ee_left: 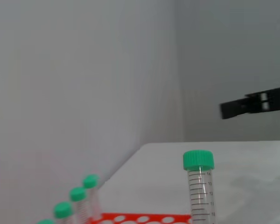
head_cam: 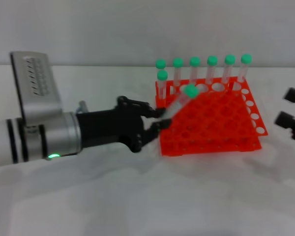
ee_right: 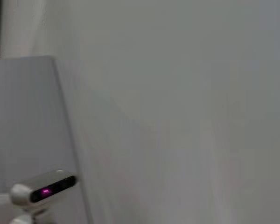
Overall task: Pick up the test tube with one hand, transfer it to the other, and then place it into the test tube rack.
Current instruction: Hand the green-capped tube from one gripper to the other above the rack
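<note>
I should carry on toward the test tube's upper part (head_cam: 180, 103), free beyond my left gripper, with my right gripper open, and close it below the green cap (head_cam: 191, 91).
My left gripper (head_cam: 159, 119) is shut on the lower end of the test tube (head_cam: 181, 101), holding it tilted above the left edge of the test tube rack (head_cam: 211, 132), green cap up and to the right. In the left wrist view the same test tube (ee_left: 199, 186) rises with its cap on top, and the rack (ee_left: 140, 218) shows along the lower edge. My right gripper (head_cam: 289, 107) hangs open at the far right, apart from the rack, with nothing between its fingers. The left wrist view shows that right gripper (ee_left: 256, 103) farther off.
Several green-capped tubes (head_cam: 212, 69) stand in the rack's back row and left corner, and several (ee_left: 77, 196) show in the left wrist view. White table all around, grey wall behind. The right wrist view shows only wall and a small white camera (ee_right: 44, 190).
</note>
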Tool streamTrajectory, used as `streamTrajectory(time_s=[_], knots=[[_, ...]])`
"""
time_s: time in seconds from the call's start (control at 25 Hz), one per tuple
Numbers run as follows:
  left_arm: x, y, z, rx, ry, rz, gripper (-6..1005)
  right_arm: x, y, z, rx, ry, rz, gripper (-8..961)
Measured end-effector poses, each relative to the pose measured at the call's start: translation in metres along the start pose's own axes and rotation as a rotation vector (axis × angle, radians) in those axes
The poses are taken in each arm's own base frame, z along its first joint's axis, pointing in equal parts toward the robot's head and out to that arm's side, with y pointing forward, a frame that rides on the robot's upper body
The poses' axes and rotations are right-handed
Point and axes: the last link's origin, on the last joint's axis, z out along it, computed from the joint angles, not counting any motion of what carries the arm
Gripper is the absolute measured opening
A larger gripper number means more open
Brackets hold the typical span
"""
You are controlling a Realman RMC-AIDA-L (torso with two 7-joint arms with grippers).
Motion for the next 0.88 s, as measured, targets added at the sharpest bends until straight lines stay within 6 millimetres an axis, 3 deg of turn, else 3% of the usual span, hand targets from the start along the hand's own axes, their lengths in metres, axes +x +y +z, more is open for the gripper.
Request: streamTrajectory(time_s=[0.16,0.36,0.88], knots=[[0.003,0.009,0.011,-0.042,0.020,0.022,194,0.005,0.005,0.025,-0.066,0.016,0.017,831],[0.012,0.016,0.019,-0.069,0.065,0.037,194,0.011,0.010,0.043,-0.091,0.024,0.030,813],[0.017,0.026,0.028,-0.112,0.097,0.055,193,0.021,0.018,0.056,-0.106,0.025,0.028,765]])
